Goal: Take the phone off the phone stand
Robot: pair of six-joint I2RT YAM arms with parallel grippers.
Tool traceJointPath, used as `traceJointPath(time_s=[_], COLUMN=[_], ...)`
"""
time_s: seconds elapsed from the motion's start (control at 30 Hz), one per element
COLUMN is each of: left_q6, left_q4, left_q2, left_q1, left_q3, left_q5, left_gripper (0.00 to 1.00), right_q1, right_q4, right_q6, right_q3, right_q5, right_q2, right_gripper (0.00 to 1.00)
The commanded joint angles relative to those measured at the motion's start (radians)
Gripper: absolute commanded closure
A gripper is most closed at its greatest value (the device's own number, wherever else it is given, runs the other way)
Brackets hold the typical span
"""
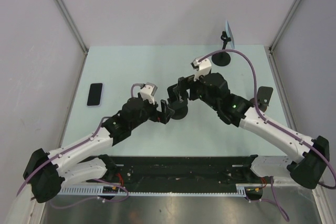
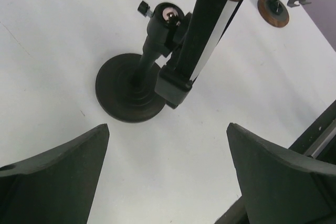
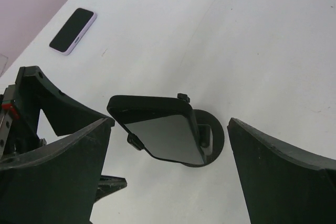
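The phone stands edge-on to my left gripper (image 2: pixel 206 27). My right gripper needs to move away, and my left gripper needs to turn the phone (image 3: pixel 164 134) before my right gripper comes back to grip it.
A black phone (image 3: pixel 163 129) with a dark screen sits tilted in the clamp of a black phone stand (image 3: pixel 212 139) with a round base. My right gripper (image 3: pixel 169 123) hangs above it, open, one finger on each side of the phone and touching nothing. In the left wrist view the phone (image 2: pixel 210 24) shows edge-on above the stand's base (image 2: pixel 128 93). My left gripper (image 2: pixel 168 127) is open a little short of that base, with only table between its fingers. From above, both grippers meet over the stand (image 1: pixel 180 112) at mid table.
A second phone (image 1: pixel 95 94) in a lilac case lies flat at the table's left. Another stand (image 1: pixel 224 56) with a light blue plate is at the back right. A small black object (image 1: pixel 264 96) lies by the right arm.
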Motion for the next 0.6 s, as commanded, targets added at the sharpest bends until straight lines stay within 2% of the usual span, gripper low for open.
traceJointPath(time_s=[0.0, 0.23, 0.57], left_q6=[0.000, 0.102, 0.230], left_q4=[0.044, 0.049, 0.038], left_q2=[0.012, 0.052, 0.118], left_q1=[-0.009, -0.009, -0.006], left_q3=[0.064, 0.133, 0.246], left_q5=[-0.011, 0.031, 0.024], left_gripper=[0.00, 0.00, 0.02], right_q1=[-0.045, -0.177, -0.223], right_q4=[-0.047, -0.021, 0.069], right_q6=[-0.002, 0.044, 0.052], right_q3=[0.004, -0.126, -0.295], right_q5=[-0.072, -0.146, -0.211], right_q2=[-0.077, -0.183, -0.307], right_gripper=[0.02, 0.04, 0.07])
